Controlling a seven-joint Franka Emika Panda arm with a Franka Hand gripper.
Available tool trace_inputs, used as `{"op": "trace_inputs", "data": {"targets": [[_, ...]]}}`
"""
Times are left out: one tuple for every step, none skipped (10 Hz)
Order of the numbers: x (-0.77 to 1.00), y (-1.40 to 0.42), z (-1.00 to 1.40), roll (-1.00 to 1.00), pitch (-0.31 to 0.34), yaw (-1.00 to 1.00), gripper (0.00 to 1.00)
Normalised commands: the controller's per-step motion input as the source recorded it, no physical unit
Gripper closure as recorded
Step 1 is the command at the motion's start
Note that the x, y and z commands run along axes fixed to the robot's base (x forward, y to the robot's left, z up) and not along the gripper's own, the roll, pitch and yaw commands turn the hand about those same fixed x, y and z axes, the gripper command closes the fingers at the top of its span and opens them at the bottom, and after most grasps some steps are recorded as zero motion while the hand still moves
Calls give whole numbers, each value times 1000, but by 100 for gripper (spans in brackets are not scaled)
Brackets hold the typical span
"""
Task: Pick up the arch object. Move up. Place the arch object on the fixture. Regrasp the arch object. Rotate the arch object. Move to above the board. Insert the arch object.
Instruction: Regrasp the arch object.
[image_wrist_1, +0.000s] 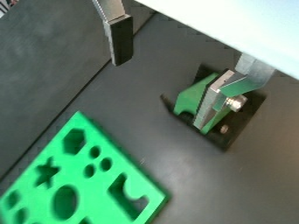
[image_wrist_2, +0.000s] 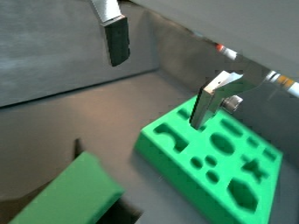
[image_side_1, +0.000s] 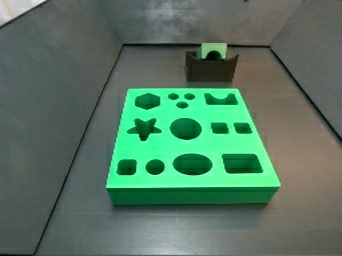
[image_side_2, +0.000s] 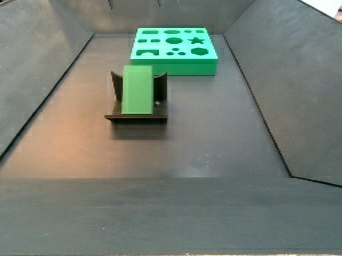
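My gripper will lift the arch object (image_side_1: 214, 49) free and leave the dark fixture in place, as a bolt head (image_wrist_1: 225, 129) shows in the fixture.
The arch object (image_side_1: 211, 51) is a small green block resting in the dip of the dark fixture (image_side_1: 211, 70) near the back wall; it shows in both side views (image_side_2: 138, 90). The board (image_side_1: 187, 145), a large green slab with shaped holes, lies flat on the floor. My gripper (image_wrist_1: 167, 74) is open and holds nothing; it hangs high over the floor and only its fingertips show at the top edge of the side views. In a wrist view, one finger (image_wrist_1: 216, 101) overlaps the arch object (image_wrist_1: 191, 94) on the fixture (image_wrist_1: 229, 131). The board (image_wrist_2: 216, 153) and arch object (image_wrist_2: 70, 192) lie below the open gripper (image_wrist_2: 162, 74).
Dark sloping walls (image_side_1: 80, 80) enclose the grey floor (image_side_2: 160, 150) on all sides. The fixture (image_side_2: 134, 118) stands a short gap away from the board (image_side_2: 174, 50).
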Motion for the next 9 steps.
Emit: {"op": "trace_inputs", "data": {"targets": [[0,12,-22,1000,47,21,0],[-4,-29,0,1000,43,22,0],[-11,-26,11,1000,40,23,0],[-6,-19,5,1000,35,24,0],[-2,-18,3,1000,33,24,0],[-6,-20,3,1000,34,27,0],[-5,-19,5,1000,37,27,0],[4,-20,10,1000,44,30,0],[16,-17,4,1000,49,32,0]]}}
